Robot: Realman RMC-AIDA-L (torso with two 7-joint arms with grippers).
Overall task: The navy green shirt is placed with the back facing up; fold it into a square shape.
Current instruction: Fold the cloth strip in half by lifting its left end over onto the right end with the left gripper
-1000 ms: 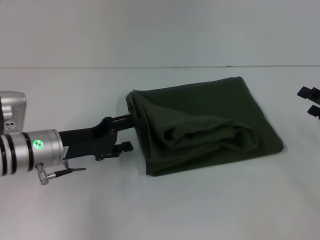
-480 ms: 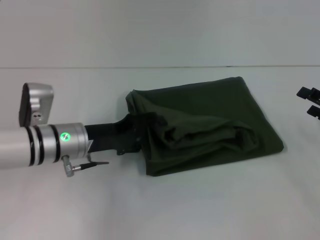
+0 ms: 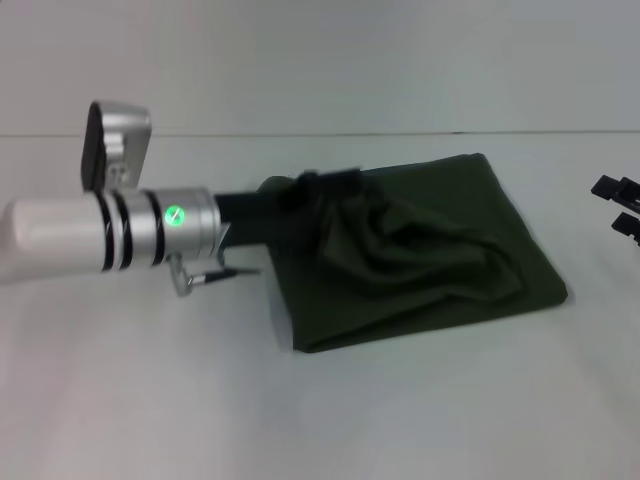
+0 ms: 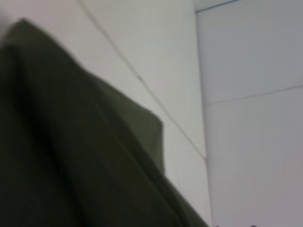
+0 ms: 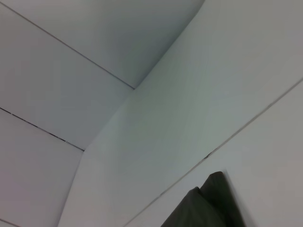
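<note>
Next, my open left gripper sweeps the loose fold [image 3: 346, 222] toward my right gripper to spread it out flat, because the shirt's upper layer is bunched up in ridges [image 3: 430, 243] across the middle.
The navy green shirt [image 3: 450, 240] lies on the white table as a folded, rumpled dark olive bundle with its plain side up. My left gripper [image 3: 328, 184] reaches in from the left over the shirt's left part and is open at a raised fold of the cloth. In the left wrist view the shirt [image 4: 71, 156] fills the lower left of the picture as a lifted peak. My right gripper [image 3: 620, 204] stays at the table's right edge, clear of the shirt, with its two black fingers apart. One corner of the shirt [image 5: 208, 208] shows in the right wrist view.
The white table [image 3: 320, 420] spreads out on every side of the shirt. A pale wall [image 3: 320, 60] rises behind the table's back edge. My left arm's silver wrist [image 3: 150, 230] hangs over the table's left half.
My left gripper has moved right and up from the shirt's left edge to over the shirt, drawing cloth with it; the folds have shifted. The right arm has stayed still.
</note>
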